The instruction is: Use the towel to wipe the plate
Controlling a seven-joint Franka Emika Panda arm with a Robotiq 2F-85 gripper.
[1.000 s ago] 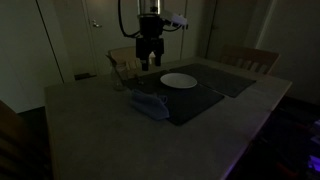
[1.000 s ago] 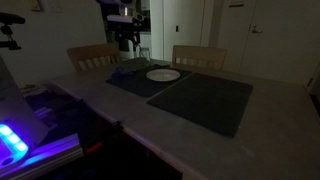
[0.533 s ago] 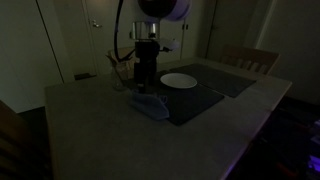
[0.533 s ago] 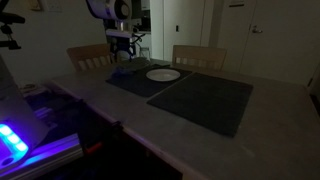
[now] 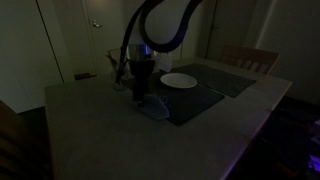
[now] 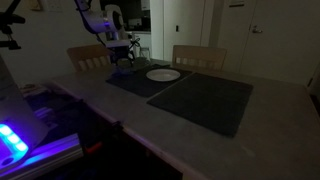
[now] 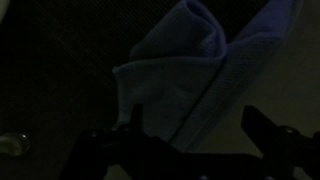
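Note:
I keep lowering my gripper until the fingers can close and bunch the fabric (image 7: 190, 108), because my open fingers are on both sides of the towel's lower part (image 7: 183, 122).
The room is dark. A folded blue towel (image 5: 152, 106) lies on the near left corner of a dark placemat (image 5: 190, 98). It covers the middle of the wrist view (image 7: 185, 70), with mat and table showing around it. A white plate (image 5: 178, 81) sits on the mat behind it, also seen in an exterior view (image 6: 163, 74). My gripper (image 5: 139, 94) hangs low just above the towel's left edge. In the wrist view the gripper (image 7: 192, 125) is open, its two fingers wide apart over the towel's lower part, holding nothing.
A second dark placemat (image 6: 205, 100) lies beside the first on the grey table (image 5: 90, 130). Wooden chairs (image 5: 250, 59) stand at the table's far side. A glass-like object (image 5: 117, 68) stands behind the arm.
The arm has swung left and down from above the plate's side to just over the towel.

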